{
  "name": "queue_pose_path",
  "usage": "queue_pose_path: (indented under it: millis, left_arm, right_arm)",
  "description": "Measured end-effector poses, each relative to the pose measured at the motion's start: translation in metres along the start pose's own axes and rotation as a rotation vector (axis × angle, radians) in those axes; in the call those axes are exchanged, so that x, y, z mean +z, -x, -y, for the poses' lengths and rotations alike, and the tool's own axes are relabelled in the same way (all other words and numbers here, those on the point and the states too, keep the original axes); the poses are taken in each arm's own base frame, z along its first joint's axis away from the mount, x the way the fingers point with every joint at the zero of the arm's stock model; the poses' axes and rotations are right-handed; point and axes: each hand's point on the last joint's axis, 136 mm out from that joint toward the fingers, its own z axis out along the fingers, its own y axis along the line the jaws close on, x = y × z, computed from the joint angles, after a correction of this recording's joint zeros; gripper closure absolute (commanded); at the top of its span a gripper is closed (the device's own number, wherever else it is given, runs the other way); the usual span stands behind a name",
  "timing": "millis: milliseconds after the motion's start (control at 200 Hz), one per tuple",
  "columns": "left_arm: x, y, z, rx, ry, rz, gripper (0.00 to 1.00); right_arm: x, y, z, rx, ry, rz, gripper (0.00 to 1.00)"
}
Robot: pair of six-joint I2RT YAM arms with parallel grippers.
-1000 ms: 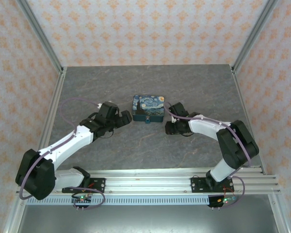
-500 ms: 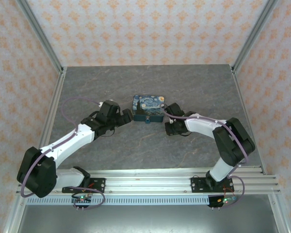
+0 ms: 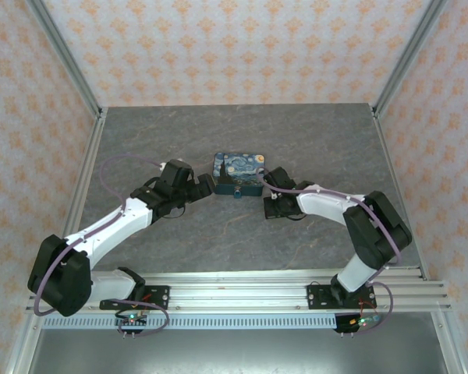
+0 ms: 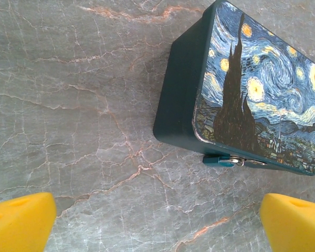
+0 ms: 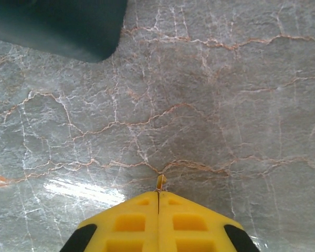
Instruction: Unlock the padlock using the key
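Observation:
Next, my right gripper puts the key down and takes its head before unlocking, as only a thin sliver of the key (image 5: pixel 161 181) sticks out past the gripper's fingers.
The tiny teal padlock (image 4: pixel 219 160) hangs at the front of the Starry Night box (image 4: pixel 257 89), its metal shackle at the latch; from above the padlock (image 3: pixel 237 194) is a small speck at the box's near edge. My left gripper (image 4: pixel 157 226) is open, its yellow fingertips (image 4: pixel 21 220) wide apart over bare table, just left of the box (image 3: pixel 239 173). My right gripper (image 5: pixel 158 193) is shut on the key (image 5: pixel 160 182), a thin sliver poking out between the pressed yellow fingertips, close over the table. From above, the right gripper (image 3: pixel 270 204) sits just right of the padlock.
The grey marble-patterned table (image 3: pixel 179 140) stretches behind and beside the box. A corner of the dark box (image 5: pixel 58 26) shows at the upper left of the right wrist view. Patterned walls and metal posts enclose the table.
The right gripper has closed, pinching the key, and its arm has edged left towards the box. The left gripper stays open and has shifted slightly.

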Motion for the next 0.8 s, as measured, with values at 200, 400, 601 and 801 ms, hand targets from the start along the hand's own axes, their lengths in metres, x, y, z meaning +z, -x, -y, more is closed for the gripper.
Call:
queue_pose_path:
  millis: [200, 400, 601, 801]
  left_arm:
    - [0.000, 0.000, 0.000, 0.000, -0.001, 0.000, 0.00]
    - [-0.001, 0.001, 0.002, -0.001, -0.004, 0.003, 0.00]
    - [-0.001, 0.001, 0.002, -0.001, -0.005, 0.002, 0.00]
    - [-0.001, 0.001, 0.002, 0.000, -0.005, 0.003, 0.00]
  right_arm:
    - [-0.003, -0.003, -0.003, 0.033, 0.026, 0.009, 1.00]
    - [-0.020, -0.002, -0.016, 0.109, 0.131, 0.061, 0.81]
    - [-0.022, 0.002, -0.030, 0.169, 0.219, 0.073, 0.61]
    - [-0.022, -0.009, -0.025, 0.221, 0.222, 0.068, 0.61]
